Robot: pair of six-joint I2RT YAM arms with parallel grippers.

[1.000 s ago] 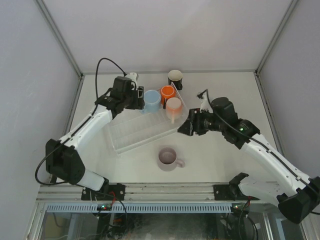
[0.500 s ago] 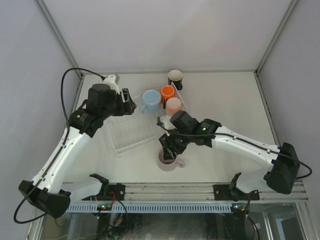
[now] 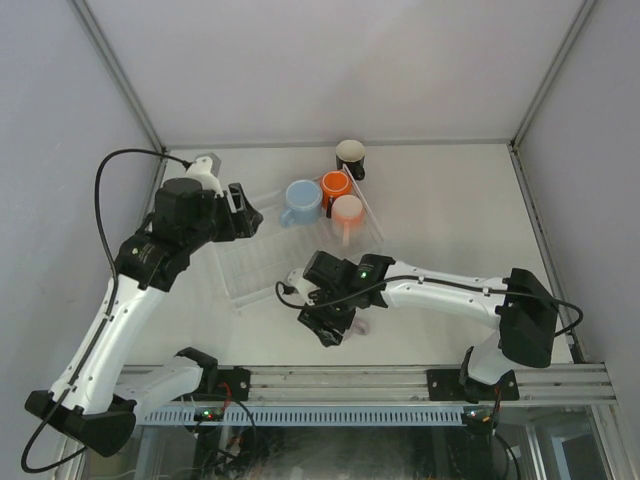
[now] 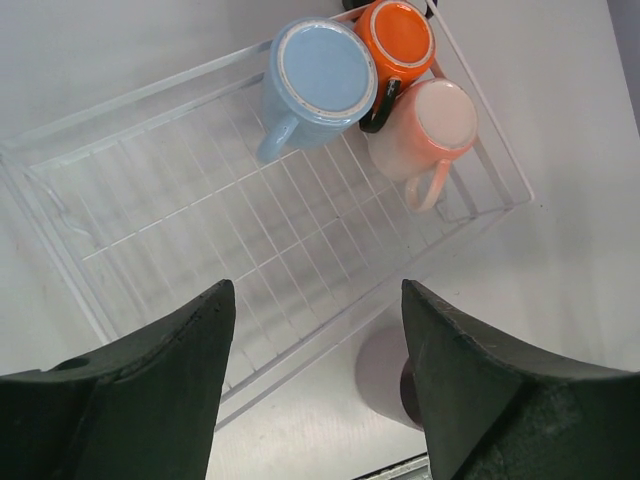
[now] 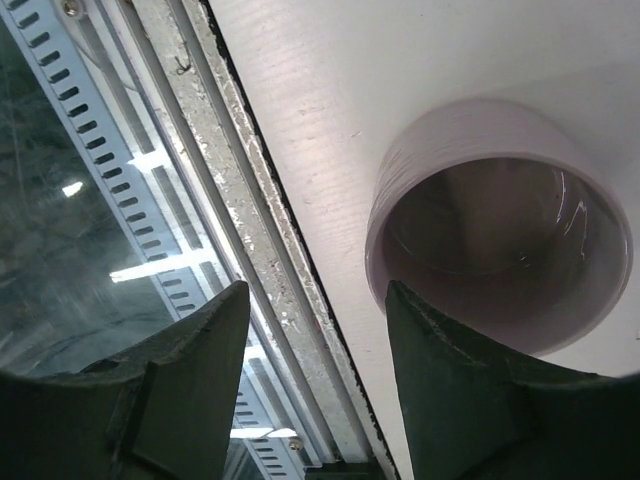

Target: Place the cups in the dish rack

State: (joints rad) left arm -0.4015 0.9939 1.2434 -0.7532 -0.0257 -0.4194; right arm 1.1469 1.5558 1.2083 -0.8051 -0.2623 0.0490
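Note:
My right gripper should carry on going down until its two fingers straddle the mug's rim, because one finger points into the lilac-pink mug's opening and the other is outside the mug's side.
The clear dish rack lies slanted at mid-table. The light blue mug, orange mug and peach-pink mug sit at its far right end. The black mug stands on the table behind it. The pale lilac-pink mug stands upright near the table's front edge, mostly hidden under my right gripper in the top view. That gripper is open, with one finger beside the mug's rim. My left gripper is open and empty above the rack's left part.
The table's front edge and metal rail lie right beside the lilac-pink mug. The left wrist view shows the light blue mug, orange mug and peach-pink mug bunched in one rack corner. White enclosure walls stand on three sides.
My right arm has swung from the rack's right side down over the lilac-pink mug near the front edge. My left arm has pulled back from the light blue mug, up and to the left.

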